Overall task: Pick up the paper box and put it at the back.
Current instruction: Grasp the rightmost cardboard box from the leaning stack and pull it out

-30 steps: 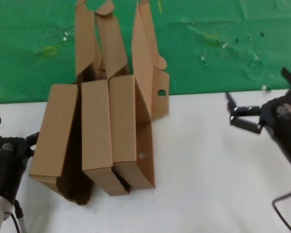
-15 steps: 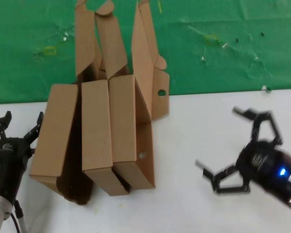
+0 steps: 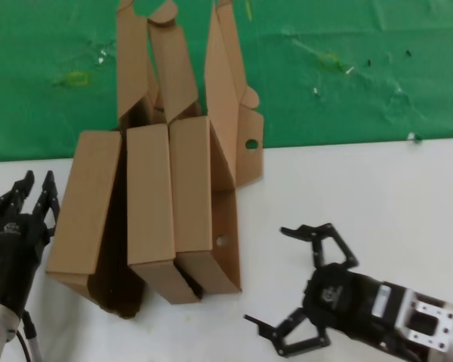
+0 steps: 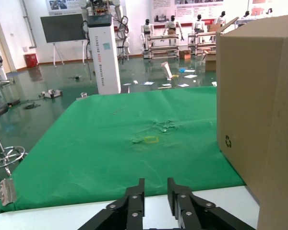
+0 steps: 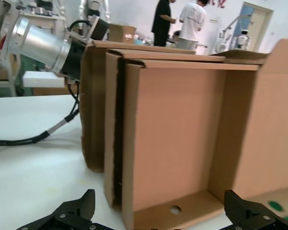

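Observation:
Next, I take the paper box by its near side (image 3: 223,279) with my right gripper, because two other boxes (image 3: 149,197) stand between my left gripper and the paper box.
The paper box (image 3: 192,196) stands on its edge on the white table, rightmost of three brown boxes. Its lid (image 3: 228,90) rises over the green cloth at the back (image 3: 362,75). A small round hole (image 3: 221,241) shows in its side wall. My right gripper (image 3: 266,275) is wide open, low over the table just to the box's right, and holds nothing. The right wrist view looks into the box's open inside (image 5: 177,139), with the right gripper (image 5: 158,206) spread in front of it. My left gripper (image 3: 35,181) waits left of the boxes, empty, only a thin slit between its fingers (image 4: 134,199).
Two similar cardboard boxes (image 3: 147,196) (image 3: 87,204) lean against the paper box's left side. The outer one (image 4: 259,110) fills one edge of the left wrist view. Bare white tabletop (image 3: 362,196) lies right of the boxes. The left arm and its cable (image 5: 43,48) show beyond them.
My right arm swung from the table's right side down to the front, close to the boxes, staying wide open. The left gripper's fingers closed most of the way. The boxes have not moved.

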`<control>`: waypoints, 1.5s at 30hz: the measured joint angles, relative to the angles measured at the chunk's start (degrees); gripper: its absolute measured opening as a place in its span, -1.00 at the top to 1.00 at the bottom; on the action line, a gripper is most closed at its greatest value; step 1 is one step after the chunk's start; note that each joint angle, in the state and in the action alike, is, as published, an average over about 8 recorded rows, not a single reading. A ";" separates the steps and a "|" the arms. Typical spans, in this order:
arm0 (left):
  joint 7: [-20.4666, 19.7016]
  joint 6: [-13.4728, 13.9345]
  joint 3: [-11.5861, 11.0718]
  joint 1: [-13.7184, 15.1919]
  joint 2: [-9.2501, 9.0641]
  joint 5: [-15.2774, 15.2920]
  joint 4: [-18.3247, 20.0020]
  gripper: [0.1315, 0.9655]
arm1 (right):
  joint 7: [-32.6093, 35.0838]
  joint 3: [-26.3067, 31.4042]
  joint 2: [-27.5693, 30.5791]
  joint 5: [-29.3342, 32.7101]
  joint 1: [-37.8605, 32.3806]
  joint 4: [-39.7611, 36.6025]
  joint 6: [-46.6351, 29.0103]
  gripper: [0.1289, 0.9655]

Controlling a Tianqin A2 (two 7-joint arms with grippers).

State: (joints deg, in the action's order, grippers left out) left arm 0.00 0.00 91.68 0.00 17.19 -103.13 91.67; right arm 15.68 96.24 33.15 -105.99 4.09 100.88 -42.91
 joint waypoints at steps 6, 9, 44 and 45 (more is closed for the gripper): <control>0.00 0.00 0.00 0.00 0.00 0.00 0.00 0.72 | -1.75 5.16 -1.30 1.85 -5.11 -2.26 -0.58 -0.91; 0.00 0.00 0.00 0.00 0.00 0.00 0.00 0.75 | -2.52 6.91 -1.53 2.52 -6.80 -2.82 -0.71 -0.85; 0.00 0.00 0.00 0.00 0.00 0.00 0.00 0.97 | -5.09 11.56 0.66 2.04 -11.00 -4.19 -2.51 0.48; 0.00 0.00 0.00 0.00 0.00 0.00 0.00 0.97 | -5.21 11.50 0.79 2.01 -10.94 -4.10 -2.46 0.52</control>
State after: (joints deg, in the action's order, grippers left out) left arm -0.01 0.00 91.68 0.00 17.19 -103.12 91.67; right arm 10.46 107.74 33.95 -103.98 -6.85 96.78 -45.37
